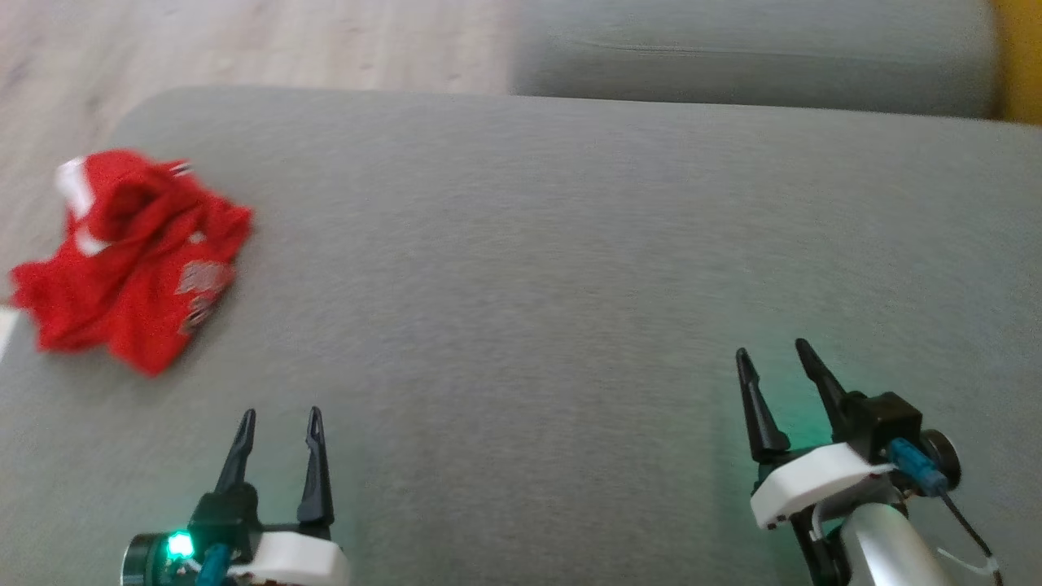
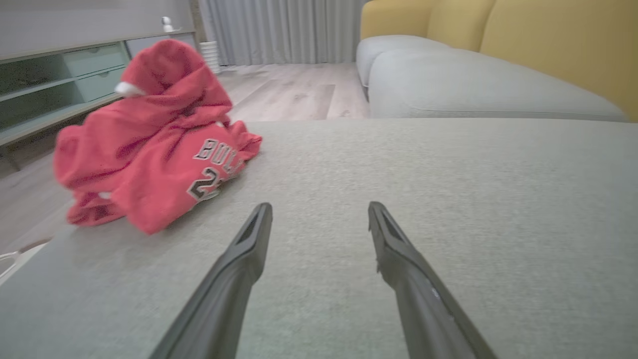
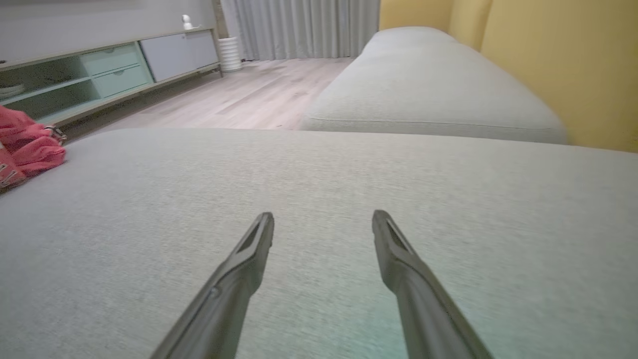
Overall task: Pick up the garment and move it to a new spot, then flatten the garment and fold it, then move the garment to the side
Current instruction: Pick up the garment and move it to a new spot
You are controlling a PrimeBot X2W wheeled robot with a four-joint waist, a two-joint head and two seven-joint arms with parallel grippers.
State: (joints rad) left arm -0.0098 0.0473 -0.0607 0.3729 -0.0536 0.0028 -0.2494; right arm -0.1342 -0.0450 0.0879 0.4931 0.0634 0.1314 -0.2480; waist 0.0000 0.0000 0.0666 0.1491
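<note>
I should expect another red garment to stay behind when I lift the garment (image 1: pixel 137 229), because black-and-white trim (image 1: pixel 181 169) pokes out at the heap's far edge.
The garment (image 1: pixel 134 259) is a red jersey with white trim and grey lettering, crumpled in a heap near the left edge of the grey cushioned surface (image 1: pixel 529 268). In the left wrist view the garment (image 2: pixel 154 144) sits ahead and to the left of my fingers, apart from them. My left gripper (image 1: pixel 279 417) is open and empty at the lower left, below the heap. My right gripper (image 1: pixel 769 350) is open and empty at the lower right, far from it. The right wrist view catches a corner of the garment (image 3: pixel 27 147) at its left edge.
A grey sofa seat (image 1: pixel 749 53) with yellow back cushions (image 2: pixel 548 45) lies beyond the surface's far edge. Wooden floor (image 1: pixel 244 41) is at the far left, with a low green cabinet (image 3: pixel 99 70) along the wall. The surface's left edge runs close beside the garment.
</note>
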